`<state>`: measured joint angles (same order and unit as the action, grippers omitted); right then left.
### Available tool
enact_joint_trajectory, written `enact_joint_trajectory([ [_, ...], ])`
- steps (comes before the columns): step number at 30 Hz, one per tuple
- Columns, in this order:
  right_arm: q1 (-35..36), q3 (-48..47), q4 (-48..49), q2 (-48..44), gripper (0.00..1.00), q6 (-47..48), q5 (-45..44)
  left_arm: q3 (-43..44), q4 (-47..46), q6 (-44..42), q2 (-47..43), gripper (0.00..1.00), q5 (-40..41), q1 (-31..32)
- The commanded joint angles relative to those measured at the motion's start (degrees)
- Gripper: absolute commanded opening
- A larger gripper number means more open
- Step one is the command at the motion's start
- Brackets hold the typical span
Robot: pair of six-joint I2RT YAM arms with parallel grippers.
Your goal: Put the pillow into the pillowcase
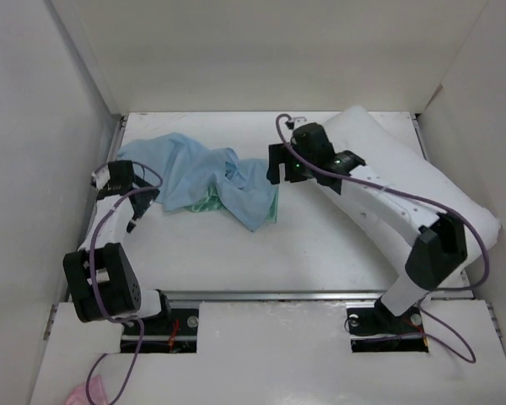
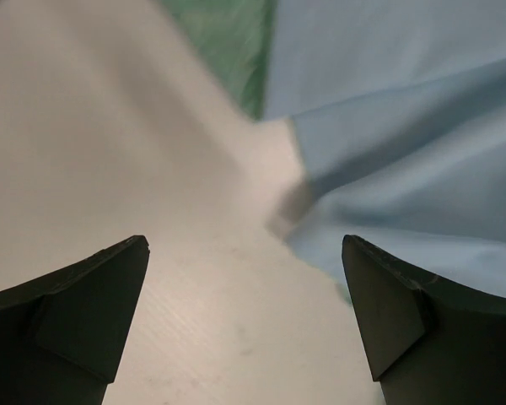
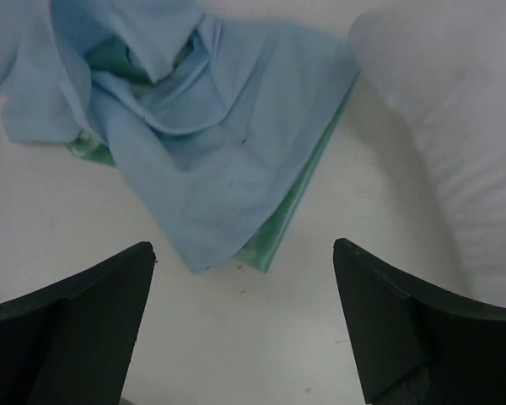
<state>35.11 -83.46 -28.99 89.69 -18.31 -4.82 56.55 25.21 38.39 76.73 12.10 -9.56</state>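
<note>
My left gripper is about to work on the pillowcase, which lies crumpled in folds. It should pinch its near blue edge and stretch it together with my right gripper before the pillow goes in.
The pillowcase lies crumpled on the table at the back left, pale blue side up, with teal-green satin showing at its near edges. The white pillow lies at the right, partly under my right arm. My left gripper is open and empty, low beside the pillowcase's left edge; the blue cloth fills the upper right of the left wrist view. My right gripper is open and empty, just right of the pillowcase's corner, with the pillow to its right.
White walls enclose the table on the left, back and right. A metal rail runs along the table's near edge in front of the arm bases. Bare table surface lies between the two arms.
</note>
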Motion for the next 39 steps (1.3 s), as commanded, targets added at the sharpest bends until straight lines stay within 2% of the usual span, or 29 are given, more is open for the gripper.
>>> enact_joint_trajectory([
  [1,0.2,2.4,3.0,6.9,0.92,-5.2,8.3,-8.3,-4.4,5.6,0.4,1.0,-9.9,-4.1],
  [2,0.2,2.4,3.8,8.2,0.92,-6.1,10.0,-9.7,-8.9,5.6,0.4,1.0,-11.7,-4.9],
  [5,0.7,2.4,5.8,12.1,0.9,-8.7,10.4,-11.8,-13.7,6.2,1.1,1.0,-15.7,-4.9],
  [9,0.7,2.9,6.4,14.9,0.89,-10.2,7.9,-11.1,-15.4,5.6,4.7,1.0,-13.4,-4.9],
  [18,0.7,2.9,10.8,21.9,0.83,-12.4,12.6,-8.5,-23.2,6.2,12.7,0.98,-14.6,-4.9],
  [19,1.3,2.9,10.8,22.5,0.81,-12.4,12.6,-8.5,-23.8,6.2,14.0,0.96,-15.3,-4.9],
  [23,1.3,0.4,11.3,25.1,0.78,-12.4,12.6,-5.8,-25.7,5.6,17.8,0.7,-17.5,-4.9],
  [24,1.3,-0.2,10.8,25.8,0.76,-13.0,12.6,-4.9,-25.7,5.1,18.6,0.5,-18.0,-4.4],
  [27,1.8,-0.2,11.5,25.8,0.64,-13.6,13.1,-3.7,-25.7,4.6,20.6,0.0,-19.2,-3.1],
  [28,1.8,-0.2,12.3,25.8,0.54,-13.6,13.7,-3.2,-25.7,4.0,20.6,0.0,-19.7,-3.1],
  [31,1.8,-1.5,12.9,25.3,0.38,-13.6,13.7,-3.2,-26.3,2.7,17.2,0.0,-19.7,-3.1],
  [32,1.8,-2.1,12.9,24.7,0.29,-13.6,13.7,-3.2,-26.3,2.7,15.7,0.0,-19.7,-3.1],
  [35,1.8,-4.9,10.1,23.2,0.28,-12.3,11.9,-1.9,-24.9,2.0,8.6,0.0,-18.0,-3.1],
  [36,1.8,-4.9,9.5,22.6,0.25,-11.5,10.8,-1.9,-24.3,2.0,5.3,0.0,-18.0,-3.1],
  [39,1.8,-4.3,7.2,20.2,0.0,-11.0,5.3,-0.7,-23.2,1.5,0.9,0.0,-16.8,-3.1],
])
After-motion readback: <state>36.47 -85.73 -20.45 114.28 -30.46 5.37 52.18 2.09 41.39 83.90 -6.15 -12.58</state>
